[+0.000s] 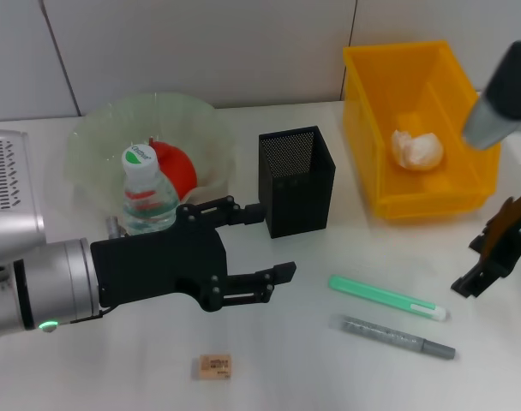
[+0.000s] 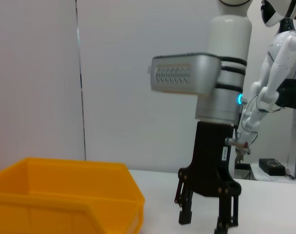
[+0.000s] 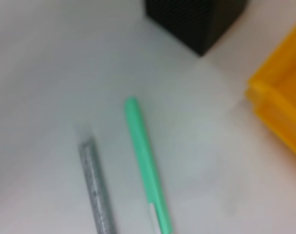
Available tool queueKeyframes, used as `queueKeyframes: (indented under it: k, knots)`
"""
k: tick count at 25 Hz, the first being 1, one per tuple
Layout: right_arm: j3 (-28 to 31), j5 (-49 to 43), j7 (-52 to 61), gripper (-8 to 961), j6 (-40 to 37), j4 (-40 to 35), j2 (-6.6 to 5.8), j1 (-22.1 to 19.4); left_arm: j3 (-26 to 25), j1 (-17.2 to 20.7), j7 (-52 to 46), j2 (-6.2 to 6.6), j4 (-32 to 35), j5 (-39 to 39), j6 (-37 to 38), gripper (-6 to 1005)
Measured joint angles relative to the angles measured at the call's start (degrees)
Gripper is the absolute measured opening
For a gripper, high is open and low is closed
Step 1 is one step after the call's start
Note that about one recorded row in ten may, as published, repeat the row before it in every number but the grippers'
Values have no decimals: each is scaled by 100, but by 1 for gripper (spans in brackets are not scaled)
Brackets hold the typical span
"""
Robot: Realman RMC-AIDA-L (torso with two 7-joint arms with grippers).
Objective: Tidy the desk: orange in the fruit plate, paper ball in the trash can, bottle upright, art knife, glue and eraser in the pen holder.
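Observation:
The green stick (image 1: 385, 296) lies free of the grey stick, so I keep my right gripper going down toward the white-tipped end (image 1: 437, 312) until the open fingers straddle it.
A red-orange round fruit (image 1: 178, 166) lies in the clear green fruit plate (image 1: 98, 137). The bottle (image 1: 146, 199) stands upright at the plate's front rim, just behind my left gripper (image 1: 273, 242), which is open and empty and points toward the black mesh pen holder (image 1: 296, 180). The paper ball (image 1: 417, 150) lies in the yellow bin (image 1: 389, 77). A green white-tipped stick (image 1: 387, 297) and a grey stick (image 1: 398, 336) lie in front of the holder; both show in the right wrist view (image 3: 147, 165) (image 3: 97, 187). The eraser (image 1: 214, 366) lies near the front edge. My right gripper (image 1: 475, 270) is open, right of the sticks.
The left wrist view shows the yellow bin (image 2: 65, 195) and, beyond it, my right gripper (image 2: 206, 222) pointing down over the table. The right wrist view shows the pen holder's corner (image 3: 196, 19) and the bin's corner (image 3: 284, 112). A white wall stands behind the table.

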Motion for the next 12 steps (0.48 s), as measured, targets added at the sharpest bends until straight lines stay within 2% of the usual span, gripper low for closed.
queueKeyframes:
  k: [4, 12]
  knots:
    - [-526, 3, -36, 754, 208, -55, 56, 30, 8, -12, 1, 0, -7, 2, 0, 797]
    - [-846, 30, -52, 754, 504, -276, 143, 170, 19, -32, -17, 4, -2, -12, 0, 797]
